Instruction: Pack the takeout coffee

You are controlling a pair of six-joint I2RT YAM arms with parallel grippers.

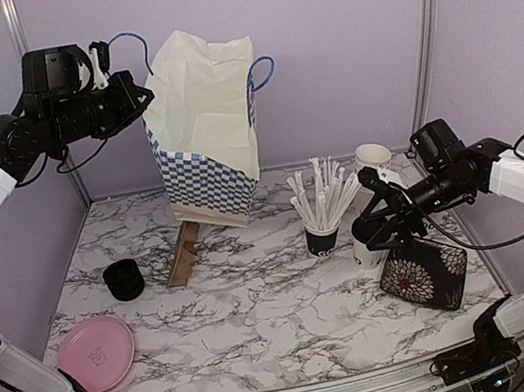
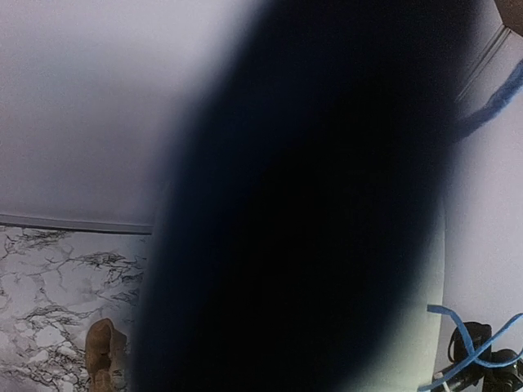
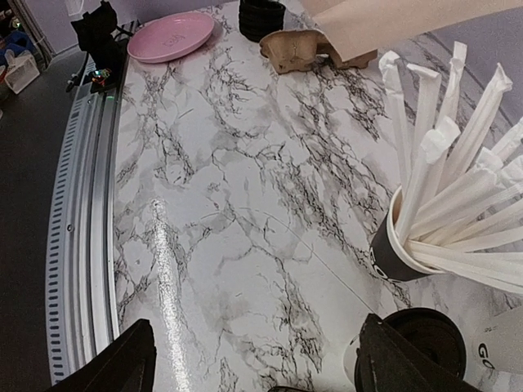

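Note:
The brown pulp carrier is under the bag's foot [image 1: 208, 214]. My left gripper should move the bag to the side while my right gripper pulls the carrier [image 1: 183, 256] out of the way first.
A white paper cup with a black lid [image 1: 366, 257] stands on the marble table right of the straws; in the right wrist view it [image 3: 426, 331] sits against the outer side of one finger, not between the jaws. A second white lettered cup [image 3: 500, 353] is beside it. Another white cup [image 1: 373, 158] stands behind, with no lid showing. My right gripper [image 1: 377, 228] [image 3: 261, 377] is open, low over the table. The brown pulp carrier [image 1: 183, 256] [image 3: 298, 49] lies tipped at the bag's foot. My left gripper [image 1: 135, 93] is raised at the bag's top left edge; a dark blur fills its own view.
A tall white paper bag [image 1: 202, 115] with blue check and blue handles hangs tilted from my left gripper at the back. A black cup of white straws [image 1: 322, 236] [image 3: 402, 255], a stack of black rings [image 1: 123, 279], a pink plate [image 1: 97, 353] and a black floral pouch [image 1: 424, 275] are on the table.

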